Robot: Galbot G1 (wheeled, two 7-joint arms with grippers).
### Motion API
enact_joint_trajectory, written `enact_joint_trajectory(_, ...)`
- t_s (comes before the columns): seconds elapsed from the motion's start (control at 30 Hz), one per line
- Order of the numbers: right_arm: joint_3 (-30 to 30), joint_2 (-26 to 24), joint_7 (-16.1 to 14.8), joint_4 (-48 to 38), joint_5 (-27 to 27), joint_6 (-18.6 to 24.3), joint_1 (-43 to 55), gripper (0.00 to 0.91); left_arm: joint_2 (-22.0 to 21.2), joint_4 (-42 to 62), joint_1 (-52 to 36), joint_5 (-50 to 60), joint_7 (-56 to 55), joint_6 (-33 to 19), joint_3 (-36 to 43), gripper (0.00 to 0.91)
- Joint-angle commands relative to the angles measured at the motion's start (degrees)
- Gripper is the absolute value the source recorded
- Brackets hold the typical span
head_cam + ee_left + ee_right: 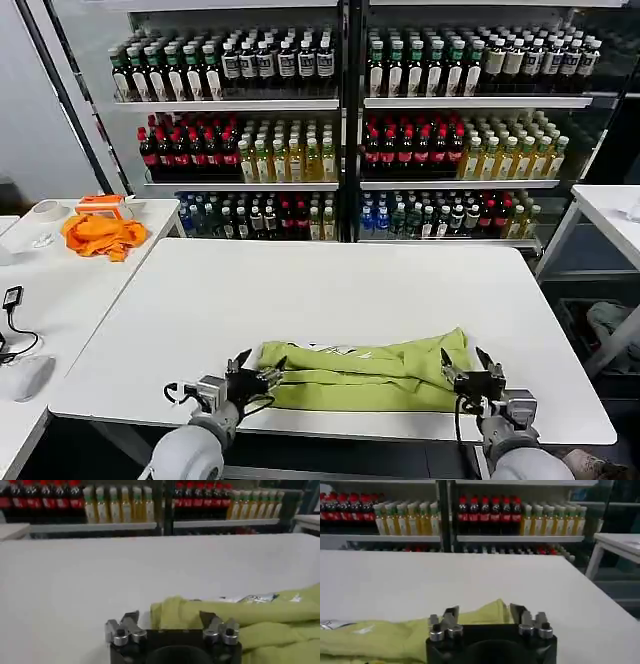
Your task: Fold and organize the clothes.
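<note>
The lime-green T-shirt (pixel 350 380) will show more hidden print when I lift it, because only a sliver of white print (pixel 342 350) sticks out along the T-shirt's far edge.
The lime-green T-shirt (pixel 365 372) lies folded into a long band along the near edge of the white table (pixel 330 290), its white print (pixel 335 350) showing on the far side. My left gripper (pixel 260 368) is open at the band's left end. In the left wrist view that end of the T-shirt (pixel 175 614) sits between the spread fingers (pixel 131 620) of the left gripper (pixel 170 620). My right gripper (pixel 467 366) is open at the right end. In the right wrist view a corner of the T-shirt (pixel 490 611) pokes up inside the right gripper (pixel 484 614).
Shelves of drink bottles (pixel 340 100) stand behind the table. On a side table at the left lie a bright orange cloth (pixel 102 234), a tape roll (pixel 47 211) and a mouse (pixel 30 377). Another white table (pixel 615 215) stands at the right.
</note>
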Motion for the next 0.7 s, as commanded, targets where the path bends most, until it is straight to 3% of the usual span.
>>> enact_joint_trajectory(0.03,1.1,-0.5,-2.0,3.3,-4.3,1.1,-5.3,0.907,-5.7,-0.2,2.7,-3.8,-2.9,0.0,0.2,0.907)
enact_joint_trajectory(0.07,1.2,-0.7,-2.1,3.5,-4.3,1.1,-5.4,0.907,-6.1,0.1,2.7,-4.0,-3.0,-0.1,0.2,0.867)
enact_joint_trajectory(0.13,1.2,-0.7,-2.1,3.5,-4.3,1.2,-5.5,0.907,-6.8,0.8,2.8,-4.8,-3.2,-1.2,0.1,0.363)
enact_joint_trajectory(0.17,1.2,-0.7,-2.1,3.5,-4.4,1.3,-5.6,0.907,-7.2,1.1,2.7,-5.5,-3.5,-1.4,-0.1,0.272)
enact_joint_trajectory(0.2,1.2,-0.6,-2.0,3.5,-4.5,1.3,-5.7,0.907,-7.5,1.5,2.6,-6.3,-3.7,-1.7,-0.3,0.111)
enact_joint_trajectory(0.27,1.2,-0.5,-2.0,3.6,-4.5,1.5,-6.0,0.907,-8.0,2.0,2.4,-7.5,-4.1,-2.2,-0.6,0.050)
enact_joint_trajectory(0.7,1.2,-0.6,-1.7,3.8,-4.5,2.0,-6.3,0.907,-9.4,3.2,3.5,-10.7,-3.3,-4.1,-2.5,0.030)
